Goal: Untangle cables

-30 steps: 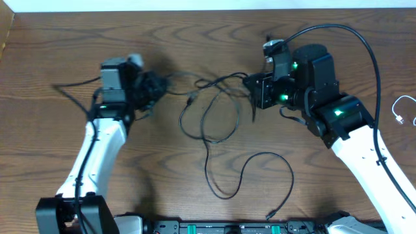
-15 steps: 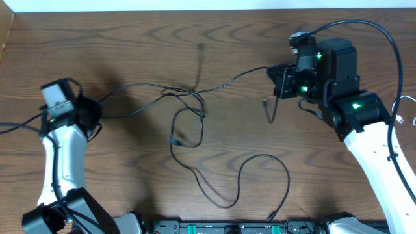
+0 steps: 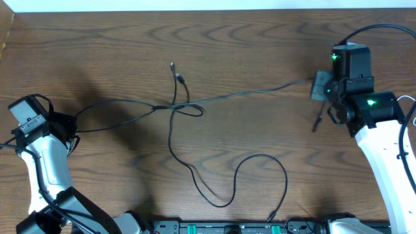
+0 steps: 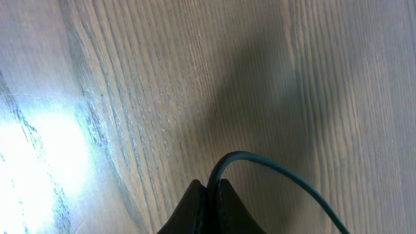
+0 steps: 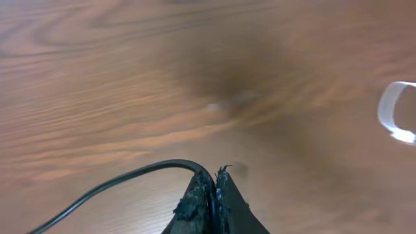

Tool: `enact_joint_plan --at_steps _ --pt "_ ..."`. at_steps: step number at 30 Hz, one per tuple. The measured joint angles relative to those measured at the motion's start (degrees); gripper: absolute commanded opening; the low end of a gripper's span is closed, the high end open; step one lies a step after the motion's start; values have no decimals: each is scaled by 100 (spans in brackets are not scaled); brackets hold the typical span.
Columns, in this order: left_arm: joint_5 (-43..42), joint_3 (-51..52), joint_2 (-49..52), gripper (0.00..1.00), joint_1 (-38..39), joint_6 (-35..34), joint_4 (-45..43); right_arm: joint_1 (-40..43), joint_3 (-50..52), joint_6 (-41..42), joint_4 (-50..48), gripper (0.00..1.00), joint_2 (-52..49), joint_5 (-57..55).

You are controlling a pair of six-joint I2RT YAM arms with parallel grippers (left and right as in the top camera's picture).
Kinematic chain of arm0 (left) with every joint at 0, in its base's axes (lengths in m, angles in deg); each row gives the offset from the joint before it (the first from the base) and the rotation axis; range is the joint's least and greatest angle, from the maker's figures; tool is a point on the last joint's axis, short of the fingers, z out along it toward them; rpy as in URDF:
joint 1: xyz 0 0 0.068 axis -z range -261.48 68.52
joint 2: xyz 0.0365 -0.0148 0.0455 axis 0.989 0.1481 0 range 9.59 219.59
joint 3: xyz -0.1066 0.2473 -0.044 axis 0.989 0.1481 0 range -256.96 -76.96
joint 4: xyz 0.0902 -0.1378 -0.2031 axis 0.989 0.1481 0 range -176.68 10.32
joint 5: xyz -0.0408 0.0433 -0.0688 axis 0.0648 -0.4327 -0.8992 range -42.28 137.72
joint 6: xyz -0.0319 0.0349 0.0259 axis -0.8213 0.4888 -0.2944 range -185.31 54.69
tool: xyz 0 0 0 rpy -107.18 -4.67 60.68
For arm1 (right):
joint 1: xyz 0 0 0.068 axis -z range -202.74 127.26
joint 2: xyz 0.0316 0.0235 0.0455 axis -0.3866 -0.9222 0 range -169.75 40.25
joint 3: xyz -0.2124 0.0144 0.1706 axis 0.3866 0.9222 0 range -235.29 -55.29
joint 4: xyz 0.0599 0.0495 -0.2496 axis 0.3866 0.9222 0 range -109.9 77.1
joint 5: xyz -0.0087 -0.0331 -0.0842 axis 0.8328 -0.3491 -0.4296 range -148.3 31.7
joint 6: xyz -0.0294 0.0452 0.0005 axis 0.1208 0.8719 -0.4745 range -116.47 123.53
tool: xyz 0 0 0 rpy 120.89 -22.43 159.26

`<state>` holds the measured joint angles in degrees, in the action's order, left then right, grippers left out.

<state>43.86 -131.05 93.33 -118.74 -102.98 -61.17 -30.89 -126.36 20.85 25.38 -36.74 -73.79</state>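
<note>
Pulling the cable's loop and far end apart cinches the knot, so next my left gripper releases the loop and grasps the parts of the cable beside the knot.
A thin black cable runs taut across the table between my two grippers. It is knotted with another black cable that loops toward the front edge. Two plug ends lie just behind the knot. At the far left my left gripper is shut on the cable, which is pinched between its fingertips. My right gripper at the far right is shut on the other end, clamped in its tips. A short tail hangs below it.
A white cable lies at the table's right edge, seen as a pale loop in the right wrist view. The looping cable's plug rests near the front edge by the arm bases.
Both arms have swung outward, left arm left and right arm right. The loose tangle in the middle has been drawn into a small knot, with the cable stretched taut between them.
</note>
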Motion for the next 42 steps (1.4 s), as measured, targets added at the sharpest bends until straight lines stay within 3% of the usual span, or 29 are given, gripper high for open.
enact_joint_plan --at_steps 10,17,23,27,29,30,34,38,42 --pt "417 0 0 7 0 -2 153 546 -2 70 343 1 0 -1169" --pt "1224 0 0 7 -33 -293 282 1298 -2 369 570 1 0 -1672" --pt "1309 0 0 7 -33 -560 380 1532 -2 479 433 1 0 -1029" --pt "562 0 0 8 -35 -295 323 1530 -2 485 190 1 0 -282" --pt "4 0 0 17 -15 50 243 1530 -2 487 125 1 -11 7" --pt "-302 0 0 43 22 273 234 1530 -2 487 96 1 -26 142" --pt "-1438 0 4 70 326 1314 225 1526 -2 501 68 1 -173 514" --pt "-2490 0 7 88 975 2739 190 1519 -2 505 72 1 -358 708" --pt "-2983 0 7 92 1757 3860 240 1519 -2 496 74 1 -444 826"
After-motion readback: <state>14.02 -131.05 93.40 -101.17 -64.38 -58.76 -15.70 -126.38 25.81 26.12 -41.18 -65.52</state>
